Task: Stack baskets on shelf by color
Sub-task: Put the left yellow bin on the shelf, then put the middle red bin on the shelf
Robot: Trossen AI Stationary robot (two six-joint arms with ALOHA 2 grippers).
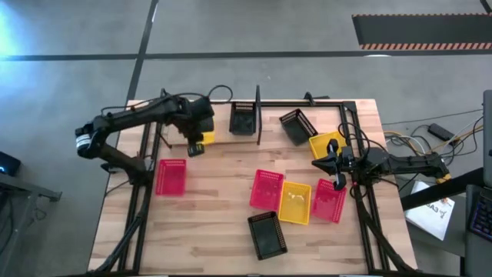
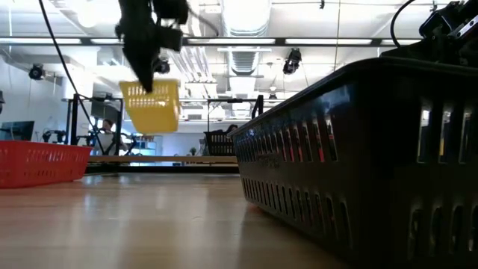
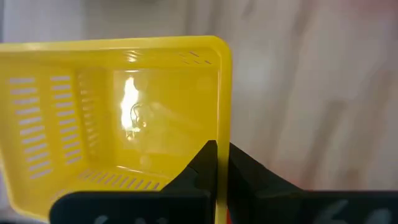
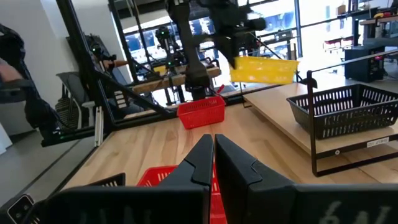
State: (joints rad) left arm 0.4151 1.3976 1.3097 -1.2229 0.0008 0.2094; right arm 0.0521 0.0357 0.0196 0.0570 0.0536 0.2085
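I keep my left gripper lowering the yellow basket (image 2: 151, 107), which hangs upright above the shelf's loose end (image 2: 128, 158) and clear of the black basket, until it rests there.
My left gripper (image 1: 197, 140) is shut on a yellow basket (image 2: 153, 104) held in the air over the table's far left part, above the left part of the shelf (image 4: 281, 107). One black basket (image 1: 243, 118) stands on the shelf's board, and another black basket (image 1: 296, 125) sits tilted further right. My right gripper (image 4: 213, 155) is shut and touches nothing. It hovers at the table's right side between a yellow basket (image 1: 326, 145) and a red basket (image 1: 330, 200). More baskets rest on their bottoms on the table: red (image 1: 171, 177), red (image 1: 267, 190), yellow (image 1: 295, 201), black (image 1: 267, 235). My left gripper holds the yellow basket by one side wall, close to a corner (image 3: 221, 118). One finger (image 3: 196, 171) is inside the basket and the other (image 3: 249, 171) outside, pinching the wall at its rim from above. The basket is lifted clear and hangs below the fingers, slightly tilted.
The shelf's black upright rod (image 1: 257, 115) and frame rods (image 1: 350, 127) stand along the table's far and right parts. Black table-frame bars (image 1: 142, 185) run down the left side. Bare wood (image 1: 215, 208) lies between the left red basket and the middle group.
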